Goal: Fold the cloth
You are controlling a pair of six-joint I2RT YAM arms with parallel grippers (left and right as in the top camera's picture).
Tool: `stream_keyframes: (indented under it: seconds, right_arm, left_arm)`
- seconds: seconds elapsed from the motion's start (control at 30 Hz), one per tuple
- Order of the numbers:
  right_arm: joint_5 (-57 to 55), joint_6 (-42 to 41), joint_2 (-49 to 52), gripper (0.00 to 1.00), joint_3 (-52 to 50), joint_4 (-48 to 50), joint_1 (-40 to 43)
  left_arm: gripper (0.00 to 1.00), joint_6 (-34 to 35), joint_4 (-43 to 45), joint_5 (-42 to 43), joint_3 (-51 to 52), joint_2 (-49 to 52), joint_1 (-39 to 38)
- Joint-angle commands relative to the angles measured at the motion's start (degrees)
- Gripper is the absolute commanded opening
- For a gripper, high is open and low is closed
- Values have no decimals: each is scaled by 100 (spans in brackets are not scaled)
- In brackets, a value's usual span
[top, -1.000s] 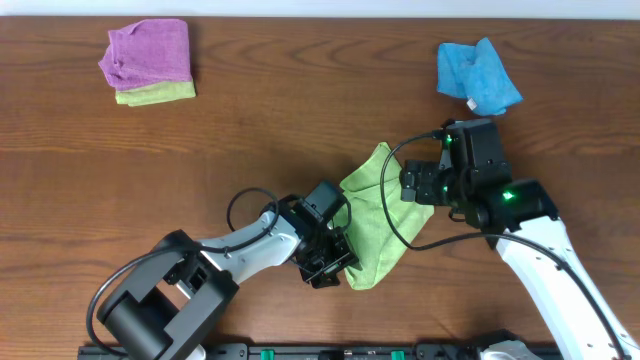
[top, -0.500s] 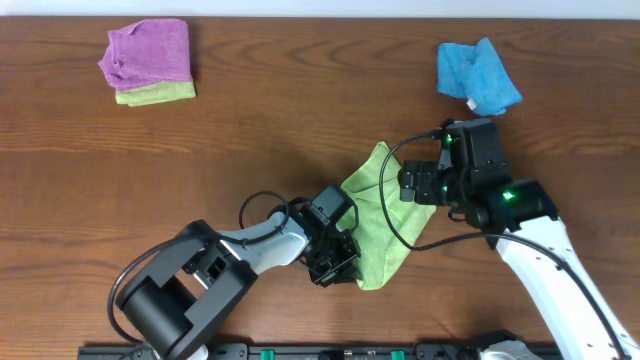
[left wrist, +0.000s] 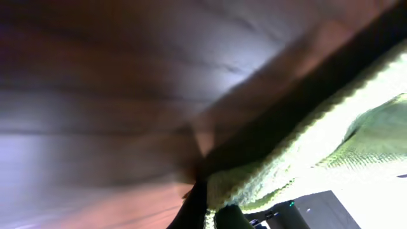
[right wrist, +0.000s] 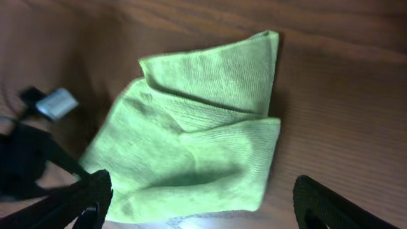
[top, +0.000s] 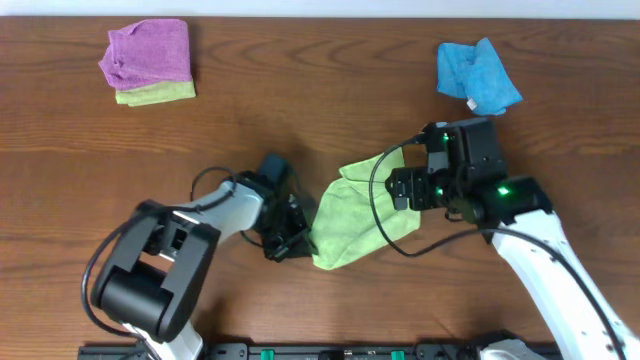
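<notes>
The lime-green cloth lies doubled over past my left gripper's hold, so next I pinch the overlapping edge (right wrist: 235, 124) with my right gripper and pull it open before folding.
A lime-green cloth (top: 362, 213) lies rumpled and partly doubled over at the table's middle. My left gripper (top: 294, 241) is at its lower left edge, shut on the cloth. In the left wrist view the dark fingertips (left wrist: 194, 207) pinch the cloth's fuzzy hem (left wrist: 254, 184) at my left gripper (left wrist: 213, 215), with the wood close behind. My right gripper (top: 402, 188) hovers open over the cloth's right side. In the right wrist view the cloth (right wrist: 203, 146) spreads between the wide-apart fingers (right wrist: 89, 197) of my right gripper (right wrist: 203, 213), which hold nothing.
A purple cloth (top: 148, 52) sits folded on top of a yellow-green one (top: 160, 94) at the back left. A crumpled blue cloth (top: 477, 75) lies at the back right. The left arm's cable (top: 215, 180) loops beside the wrist.
My left gripper closed on the green cloth's lower edge and swung left, dragging the cloth leftward and flattening it. The right gripper drifted slightly left, staying open.
</notes>
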State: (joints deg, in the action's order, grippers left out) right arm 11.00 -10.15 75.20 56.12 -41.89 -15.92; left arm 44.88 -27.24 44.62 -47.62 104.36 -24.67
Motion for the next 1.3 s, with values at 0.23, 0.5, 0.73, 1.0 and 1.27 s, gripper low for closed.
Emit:
stream_keyframes:
  seconds: [0.23, 0.5, 0.73, 1.0, 1.27]
  right_arm:
    - [348, 470, 1252, 92, 11, 444, -472]
    - [273, 752, 1690, 88, 11, 485, -627]
    - [48, 881, 1899, 86, 9, 485, -627]
    - [-24, 896, 2149, 75, 9, 490, -629]
    - [-42, 896, 2153, 72, -2, 704, -627]
  left_arm:
    - [6, -743, -232, -1200, 138, 201, 328]
    - [6, -743, -234, -1169, 138, 201, 328]
    - [6, -743, -234, -1152, 138, 201, 328]
    - [6, -741, -229, -1058, 138, 201, 328]
    - [6, -741, -212, -1049, 138, 201, 328]
